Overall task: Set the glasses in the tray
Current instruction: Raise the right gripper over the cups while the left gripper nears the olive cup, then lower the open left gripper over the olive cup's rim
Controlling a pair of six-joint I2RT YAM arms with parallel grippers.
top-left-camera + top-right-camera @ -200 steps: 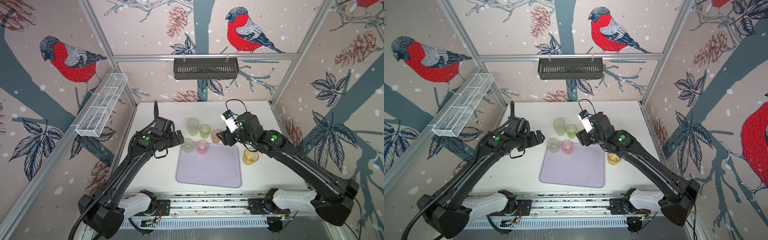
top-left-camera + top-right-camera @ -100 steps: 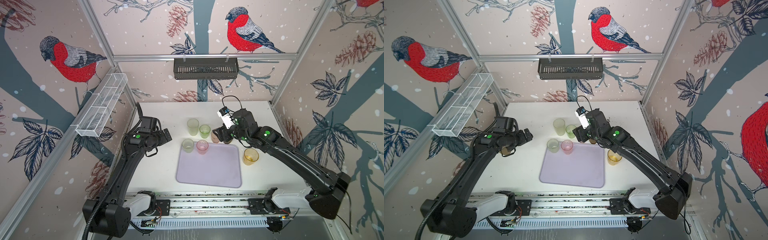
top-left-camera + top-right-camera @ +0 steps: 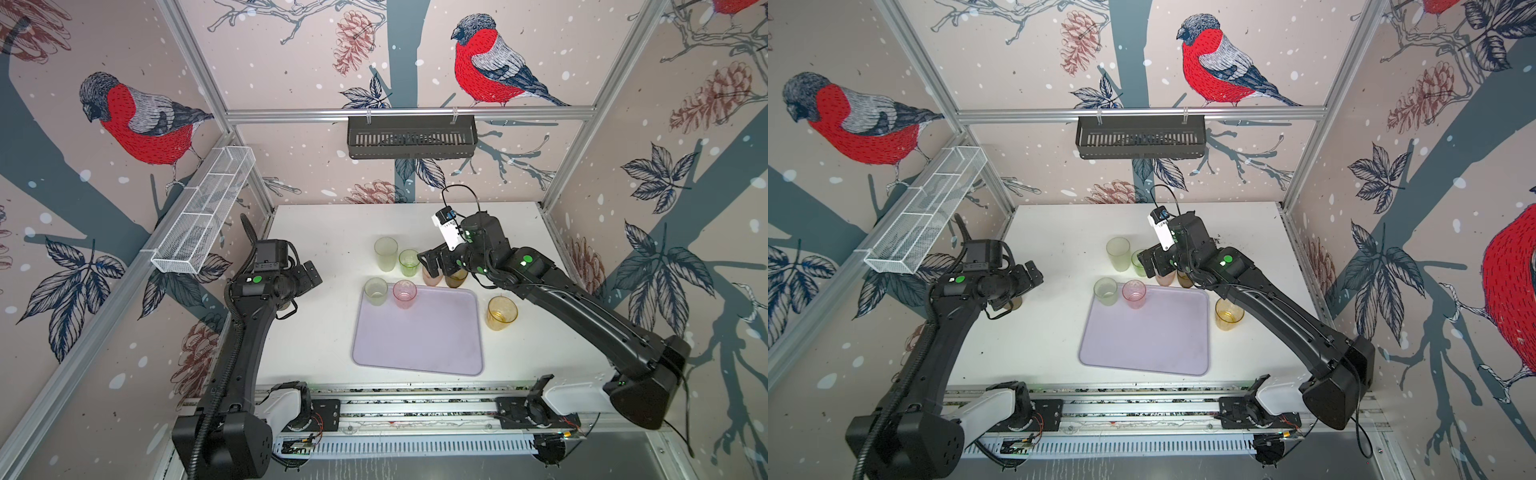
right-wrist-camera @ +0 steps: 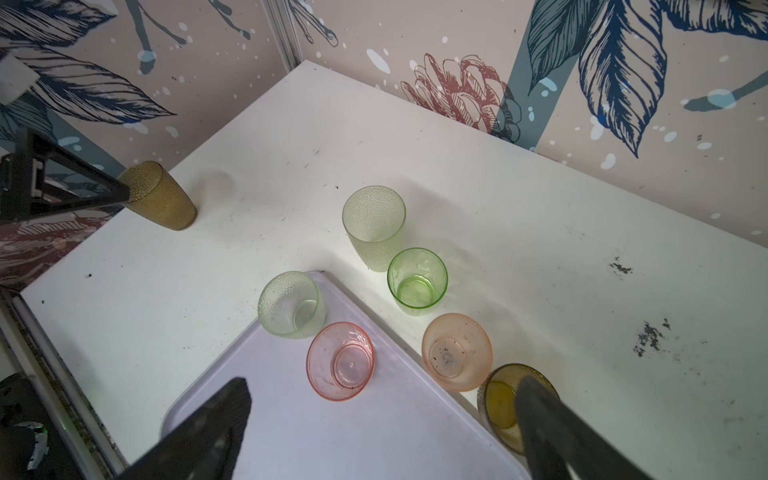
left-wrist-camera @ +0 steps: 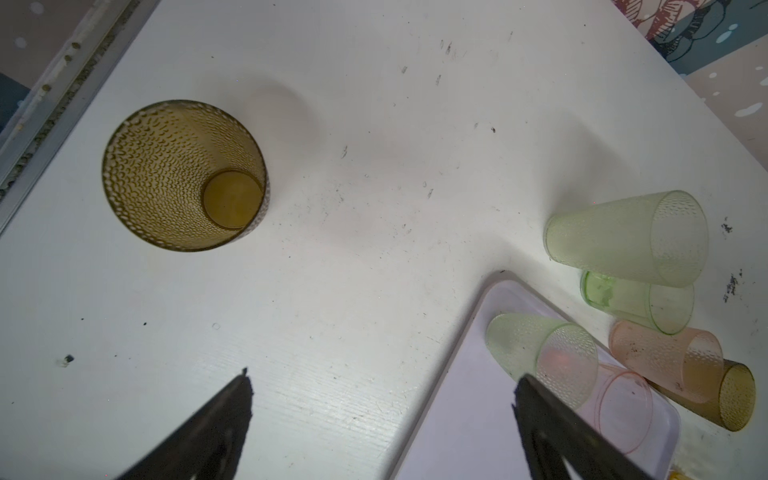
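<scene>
The tall brown glass [image 5: 185,177] stands clear with its rim toward the open fingers of my left gripper, so I should keep moving toward it and close on that rim [image 5: 198,250].
The lilac tray [image 3: 417,345] [image 4: 332,436] lies mid-table. A small pale green glass [image 3: 376,291] [image 4: 291,305] and a pink glass [image 3: 404,294] [image 4: 340,361] stand in its far left corner. Behind the tray stand a tall pale green glass [image 3: 385,253], a bright green glass [image 3: 409,262], a peach glass [image 4: 457,351] and a brown glass [image 4: 498,399]. An amber glass [image 3: 502,312] stands right of the tray. A tall brown glass [image 5: 183,174] stands at the table's left edge. My right gripper [image 3: 434,266] [image 4: 382,386] hangs open above the peach and brown glasses. My left gripper [image 3: 311,274] [image 5: 382,376] is open and empty, left of the tray.
A black slotted basket [image 3: 411,137] hangs on the back wall and a white wire basket [image 3: 203,216] on the left wall. The left arm covers the tall brown glass in a top view. Bare table lies behind the glasses and left of the tray.
My left arm has drawn back to the left, away from the glasses. The right gripper has shifted slightly towards the back and its jaws have stayed open.
</scene>
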